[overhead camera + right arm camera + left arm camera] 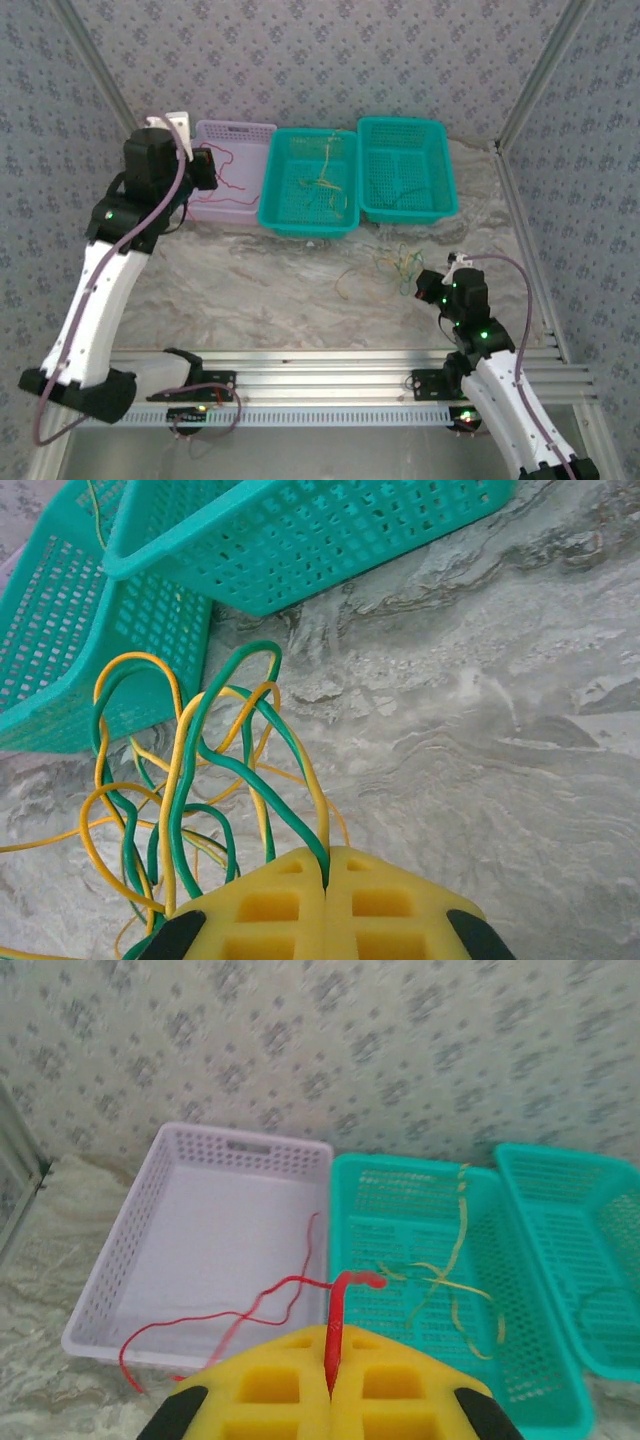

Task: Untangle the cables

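Observation:
My left gripper should keep going over the lilac basket's bottom point(247, 167) and let go there, as the red cable point(272, 1288) is clear of the tangle and trails into the lilac basket.
My left gripper point(330, 1336) is shut on one end of a red cable point(338, 1305). The rest of that cable trails down into the lilac basket point(120, 1280). From above, the left gripper point(207, 166) hovers at the lilac basket's point(240, 130) left side, with the red cable point(235, 186) looping inside. My right gripper point(326, 858) is shut on a green cable point(215, 762) and a yellow cable point(178, 755) from a tangle. The tangle point(393, 262) lies on the table just left of the right gripper point(426, 287). Yellow cables point(322, 180) lie in the middle teal basket point(272, 190).
A second teal basket point(447, 165) stands at the back right, touching the middle one. Both teal baskets point(300, 550) sit close beyond the tangle. Metal frame posts rise at the back corners. An aluminium rail point(330, 365) runs along the near edge.

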Motion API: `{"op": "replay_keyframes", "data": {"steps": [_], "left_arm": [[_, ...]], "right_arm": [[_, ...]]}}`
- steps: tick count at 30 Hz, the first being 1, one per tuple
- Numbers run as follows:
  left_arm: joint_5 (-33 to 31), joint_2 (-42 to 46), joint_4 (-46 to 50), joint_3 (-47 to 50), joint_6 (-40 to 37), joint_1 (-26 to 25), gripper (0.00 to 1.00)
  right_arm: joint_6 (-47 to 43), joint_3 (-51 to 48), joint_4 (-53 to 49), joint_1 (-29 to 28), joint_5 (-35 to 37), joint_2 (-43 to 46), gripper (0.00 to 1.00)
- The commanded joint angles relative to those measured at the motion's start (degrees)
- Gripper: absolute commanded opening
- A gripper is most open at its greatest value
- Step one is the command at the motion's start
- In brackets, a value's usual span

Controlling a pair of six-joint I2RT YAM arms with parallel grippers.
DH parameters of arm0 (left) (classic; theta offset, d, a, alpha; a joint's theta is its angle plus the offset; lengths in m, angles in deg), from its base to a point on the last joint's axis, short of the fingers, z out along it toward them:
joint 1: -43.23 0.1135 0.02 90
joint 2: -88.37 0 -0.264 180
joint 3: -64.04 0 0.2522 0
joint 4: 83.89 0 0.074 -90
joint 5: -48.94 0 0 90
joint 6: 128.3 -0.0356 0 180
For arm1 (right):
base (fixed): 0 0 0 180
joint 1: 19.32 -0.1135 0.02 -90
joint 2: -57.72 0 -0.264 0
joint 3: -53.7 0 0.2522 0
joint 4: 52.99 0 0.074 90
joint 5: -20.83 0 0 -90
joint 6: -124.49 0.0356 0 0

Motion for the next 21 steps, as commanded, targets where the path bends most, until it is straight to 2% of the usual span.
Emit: {"op": "replay_keyframes", "data": {"steps": [1, 6, 11, 21], "left_arm": [[2.8, -4.2, -8.4, 2.6, 0.4, 3.3, 0.0], [7.0, -13.1, -17.9, 6.0, 3.3, 9.2, 0.0], [8.6, -24.2, -22.3, 2.6, 4.4, 12.7, 0.0], [10.9, -45.7, -16.9, -14.0, 4.7, 12.5, 0.01]], "right_arm": [[-1.5, 2.6, -0.4, -1.0, -1.5, 0.7, 0.0], [-2.2, 4.7, -0.3, -2.5, -3.4, 1.2, 0.0], [-4.2, 7.0, 1.1, -5.1, -7.3, 1.2, 0.0], [-6.4, 9.0, 1.7, -13.2, -3.3, 0.2, 0.0]]}}
